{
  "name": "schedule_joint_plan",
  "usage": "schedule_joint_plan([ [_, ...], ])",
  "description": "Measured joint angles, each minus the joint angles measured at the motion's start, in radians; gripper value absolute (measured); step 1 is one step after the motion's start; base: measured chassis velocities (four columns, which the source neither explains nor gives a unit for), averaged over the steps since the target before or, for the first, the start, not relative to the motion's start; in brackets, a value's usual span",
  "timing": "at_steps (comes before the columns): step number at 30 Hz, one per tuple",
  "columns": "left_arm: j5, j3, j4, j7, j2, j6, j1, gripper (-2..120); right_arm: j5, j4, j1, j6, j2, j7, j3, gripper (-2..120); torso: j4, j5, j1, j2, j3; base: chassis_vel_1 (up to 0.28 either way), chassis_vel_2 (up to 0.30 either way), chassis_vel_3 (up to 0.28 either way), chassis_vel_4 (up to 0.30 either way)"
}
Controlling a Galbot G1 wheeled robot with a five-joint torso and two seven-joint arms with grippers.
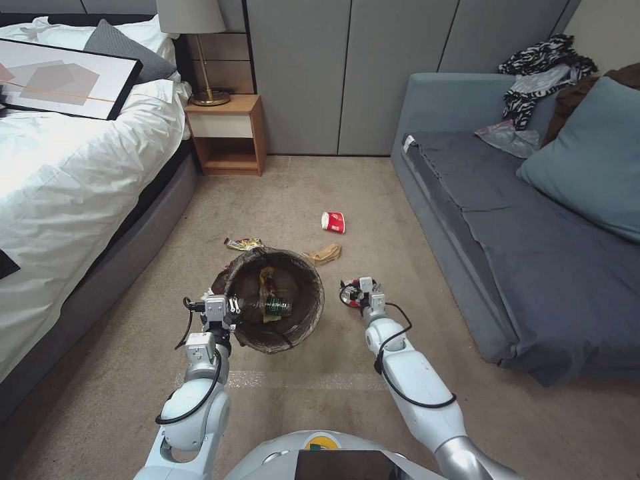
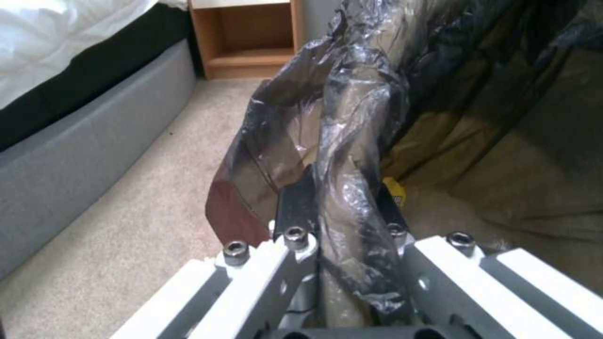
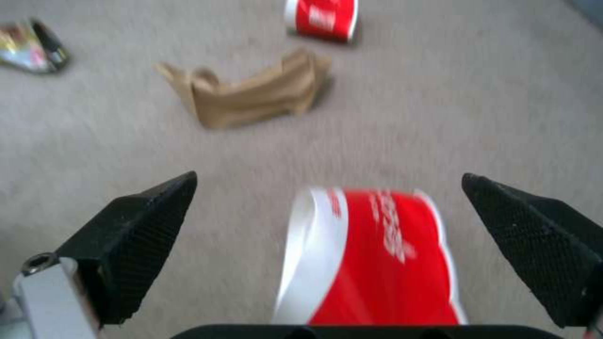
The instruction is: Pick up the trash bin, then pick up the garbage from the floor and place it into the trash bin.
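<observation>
The paper cup's thin white rim curls around its opening. The red-and-white paper cup will therefore bend inward when I grip and lift it.
My left gripper [image 1: 225, 311] [image 2: 342, 200] is shut on the rim of the trash bin [image 1: 275, 301], whose dark liner [image 2: 352, 122] bunches between the fingers. The bin tilts toward me and holds a green-labelled bottle [image 1: 272, 307] and a yellow wrapper [image 1: 268, 277]. My right gripper [image 1: 355, 292] [image 3: 328, 176] is open just right of the bin, low over the carpet. A red-and-white paper cup [image 3: 377, 263] lies between its fingers, touching neither. Farther off on the floor lie a tan paper bag [image 1: 325, 253] [image 3: 251, 94], another red-and-white cup [image 1: 333, 221] [image 3: 321, 19] and a snack wrapper [image 1: 243, 244] [image 3: 28, 47].
A bed [image 1: 73, 173] with a framed picture runs along the left, and a wooden nightstand [image 1: 227, 133] with a lamp stands at its head. A grey sofa [image 1: 520, 233] with a teal cushion and zebra-striped cloth [image 1: 540, 73] lines the right. Beige carpet lies between.
</observation>
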Motion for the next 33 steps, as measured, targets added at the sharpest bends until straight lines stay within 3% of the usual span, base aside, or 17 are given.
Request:
schedule_joint_plan([
  [14,0.009,0.007,0.012,0.001,-0.005,-0.001,0.005,3,-0.049,-0.422,0.171,0.039,0.056,-0.054,-0.004,100,0.0,0.0,0.0,0.0,0.0,0.0,0.0,0.0,0.0],
  [20,0.01,0.009,0.013,0.001,-0.005,-0.003,0.006,3,-0.066,-0.489,0.208,0.059,0.064,-0.064,0.0,96,0.0,0.0,0.0,0.0,0.0,0.0,0.0,0.0,0.0],
  [26,0.017,0.01,0.013,-0.001,-0.008,-0.004,0.012,3,-0.097,-0.624,0.266,0.116,0.088,-0.072,0.019,70,0.0,-0.0001,0.0,0.0,0.0,0.0,0.0,0.0,0.0],
  [33,0.017,0.01,0.014,-0.001,-0.009,-0.006,0.01,3,-0.104,-0.645,0.265,0.131,0.098,-0.072,0.024,46,0.0,-0.0001,0.0,0.0,0.0,0.0,0.0,0.0,0.0],
])
